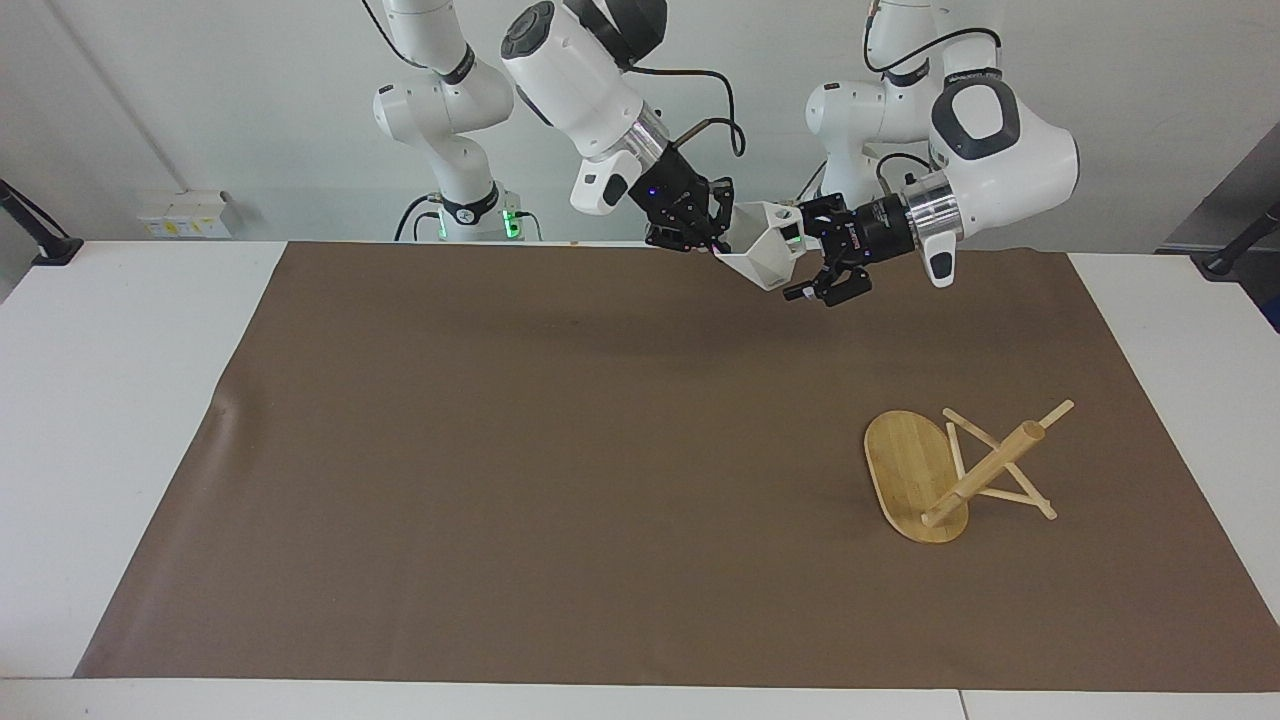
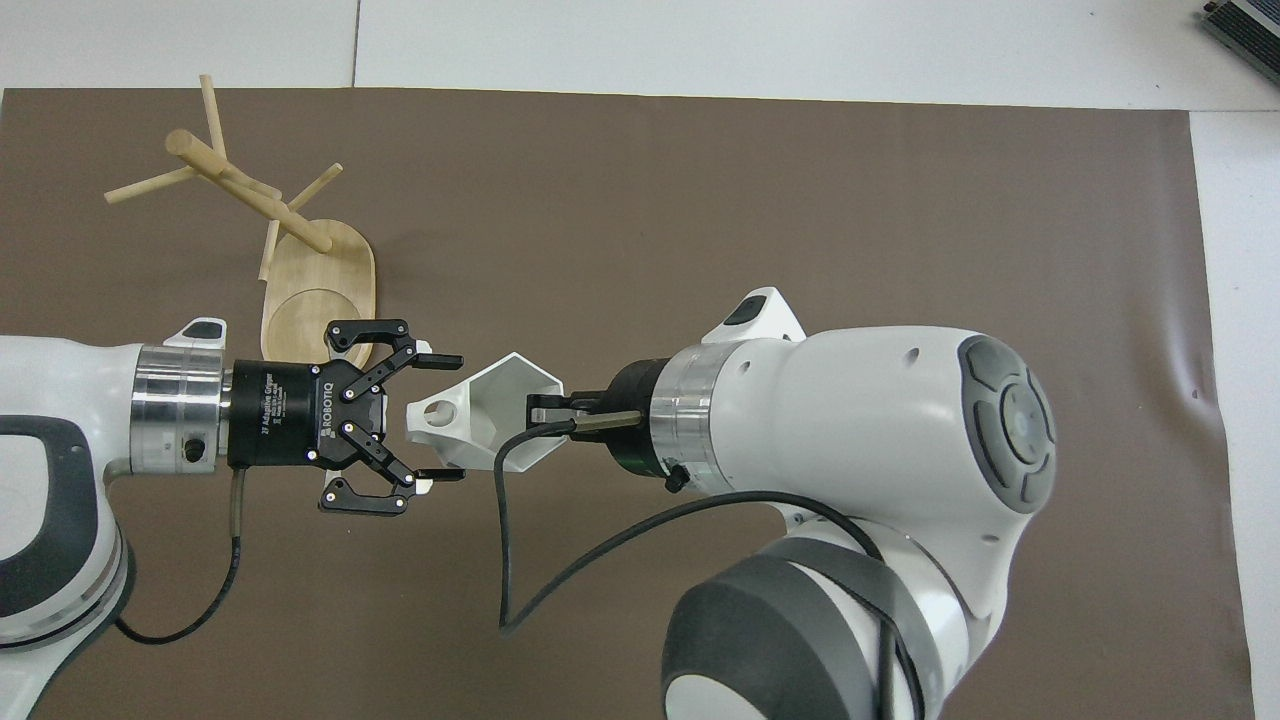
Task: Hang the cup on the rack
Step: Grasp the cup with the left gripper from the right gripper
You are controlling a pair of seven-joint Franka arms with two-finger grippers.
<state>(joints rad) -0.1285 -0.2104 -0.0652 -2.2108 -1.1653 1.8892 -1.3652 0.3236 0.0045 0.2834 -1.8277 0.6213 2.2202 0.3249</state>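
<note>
The bamboo rack should stay upright when I hang the cup on it, because the rack's oval base has its broad side facing up under the rack's post.
The white faceted cup is held in the air over the mat's edge nearest the robots. My right gripper is shut on its rim, as the overhead view also shows. The cup lies tilted with its blocky handle pointing toward my left gripper. The left gripper is open, one finger on each side of the handle end, without gripping it. The bamboo rack stands upright on the mat toward the left arm's end. Its oval base lies flat and its post stands upright.
A brown mat covers most of the white table. The rack's thin pegs stick out sideways and upward.
</note>
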